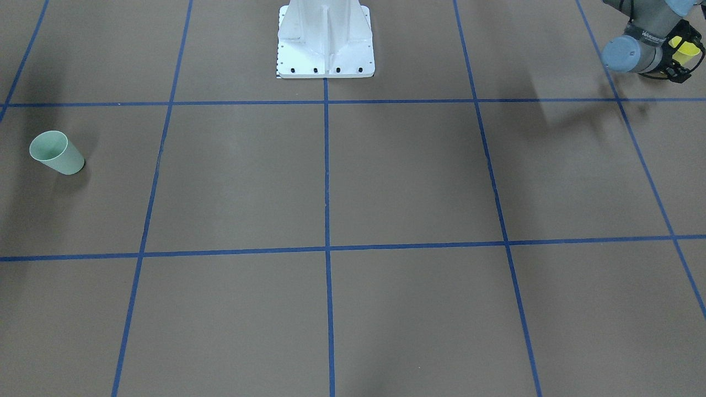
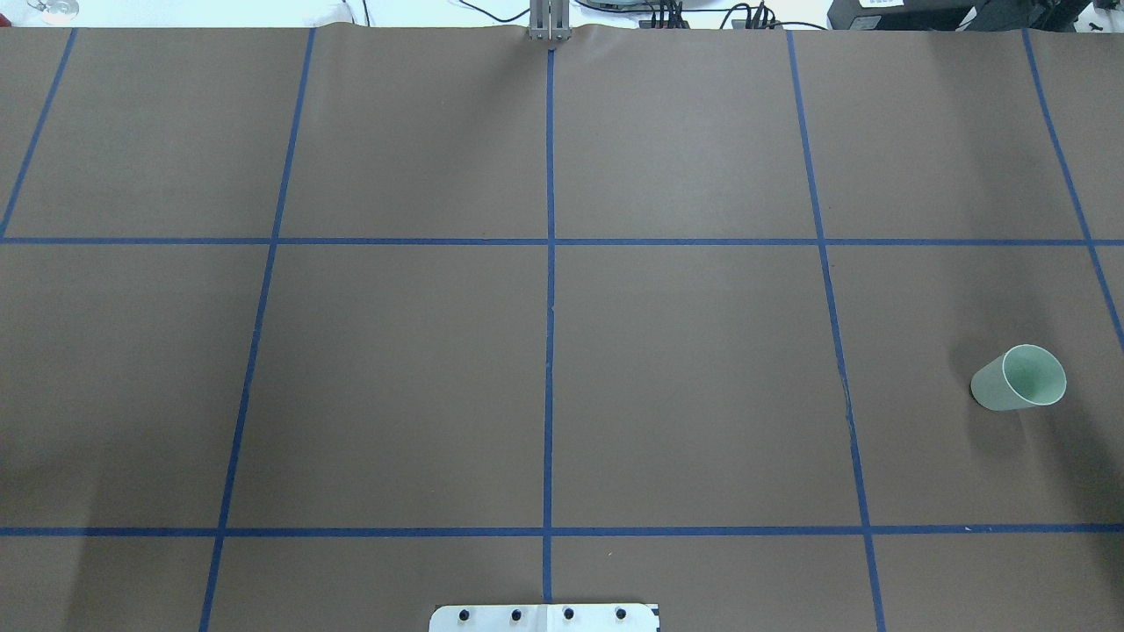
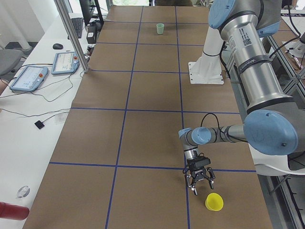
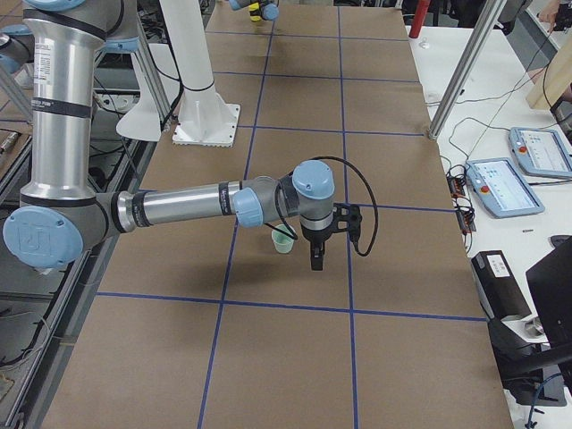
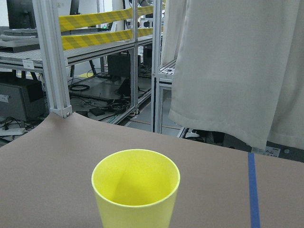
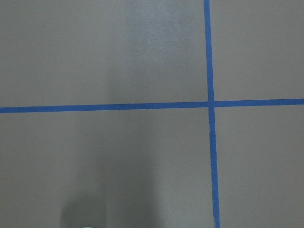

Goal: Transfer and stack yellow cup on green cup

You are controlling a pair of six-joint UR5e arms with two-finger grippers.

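My gripper will find the yellow cup empty when I carry it, because the yellow cup's smooth (image 1: 687,49) inside (image 5: 136,182) shows plain yellow deep into the cup's opening.
The yellow cup (image 5: 136,192) stands upright, mouth up, on the brown table near its end on my left; it also shows in the exterior left view (image 3: 214,202) and the front view (image 1: 687,47). My left gripper (image 1: 679,65) hangs low beside it, fingers spread and empty, also seen in the exterior left view (image 3: 200,180). The green cup (image 1: 57,153) stands upright at the table's other end, also in the overhead view (image 2: 1020,379). My right gripper (image 4: 315,257) points down from high above the table, empty; I cannot tell whether it is open or shut.
The white robot base (image 1: 325,41) stands at the table's middle edge. Blue tape lines (image 2: 550,290) divide the brown table into squares. A side bench with tablets (image 3: 28,78) and cables runs along the operators' side.
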